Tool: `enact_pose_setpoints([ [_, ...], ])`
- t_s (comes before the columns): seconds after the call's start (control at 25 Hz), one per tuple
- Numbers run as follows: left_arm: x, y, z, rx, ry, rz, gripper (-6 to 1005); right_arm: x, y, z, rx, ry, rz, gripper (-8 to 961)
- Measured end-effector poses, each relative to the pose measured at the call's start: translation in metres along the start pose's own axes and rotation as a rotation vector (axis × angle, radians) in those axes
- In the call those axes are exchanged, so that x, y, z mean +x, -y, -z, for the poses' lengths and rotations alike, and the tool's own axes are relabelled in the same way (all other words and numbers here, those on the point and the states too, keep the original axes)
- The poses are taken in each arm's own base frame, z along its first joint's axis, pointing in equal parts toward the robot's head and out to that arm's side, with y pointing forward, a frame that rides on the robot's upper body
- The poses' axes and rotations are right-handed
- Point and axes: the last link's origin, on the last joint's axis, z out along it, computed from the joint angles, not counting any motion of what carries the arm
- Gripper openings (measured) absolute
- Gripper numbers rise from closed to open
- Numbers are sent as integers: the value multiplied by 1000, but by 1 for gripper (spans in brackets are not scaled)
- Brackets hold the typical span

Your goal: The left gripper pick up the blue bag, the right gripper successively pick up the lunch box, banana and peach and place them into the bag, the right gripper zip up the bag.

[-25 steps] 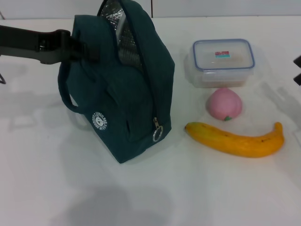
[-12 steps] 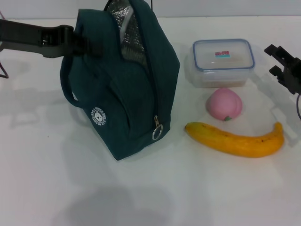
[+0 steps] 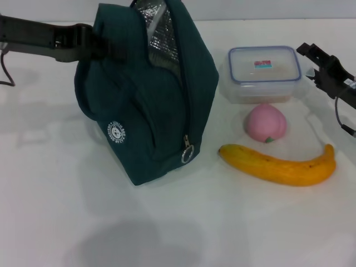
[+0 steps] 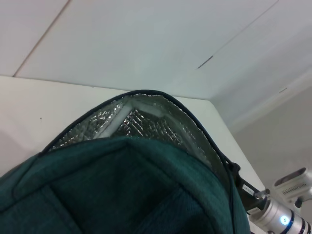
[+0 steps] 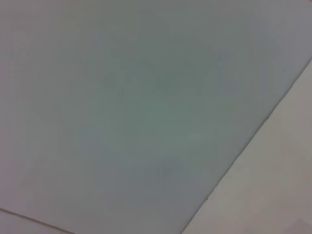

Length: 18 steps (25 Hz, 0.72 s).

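The lunch box's nearest short side [image 3: 297,83] faces my right gripper's open fingers across a clear gap, so that gripper should keep moving to its blue edge [image 3: 297,61] and close there.
The dark green bag [image 3: 150,105] hangs tilted at centre left, its top open and showing silver foil lining [image 4: 146,124]. My left gripper [image 3: 107,49] is shut on the bag's upper left edge. The zipper pull [image 3: 187,153] dangles low on the bag's side. To the right, the lunch box [image 3: 264,71] rests on the table with the peach [image 3: 266,123] in front of it. The banana [image 3: 278,166] lies nearest me. My right gripper [image 3: 308,60] is open, just right of the lunch box. The right wrist view shows only a plain pale surface.
The white table [image 3: 67,211] spreads in front of and left of the bag. A black cable [image 3: 6,72] loops at the far left edge. A silver arm segment with a light [image 4: 282,219] shows past the bag in the left wrist view.
The bag has shifted up and to the right in my left gripper. My right gripper came in from the right edge and moved left toward the lunch box.
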Motion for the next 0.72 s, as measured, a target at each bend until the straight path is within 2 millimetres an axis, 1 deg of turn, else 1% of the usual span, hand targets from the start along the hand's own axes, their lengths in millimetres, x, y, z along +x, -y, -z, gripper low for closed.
enact_pose_setpoints([
  [0.32, 2, -1, -1, -3, 0, -15, 37, 0, -11, -12, -13, -16, 15, 842],
  [0.72, 3, -1, 1, -1, -10, -23, 38, 2, -13, -14, -24, -23, 12, 841],
])
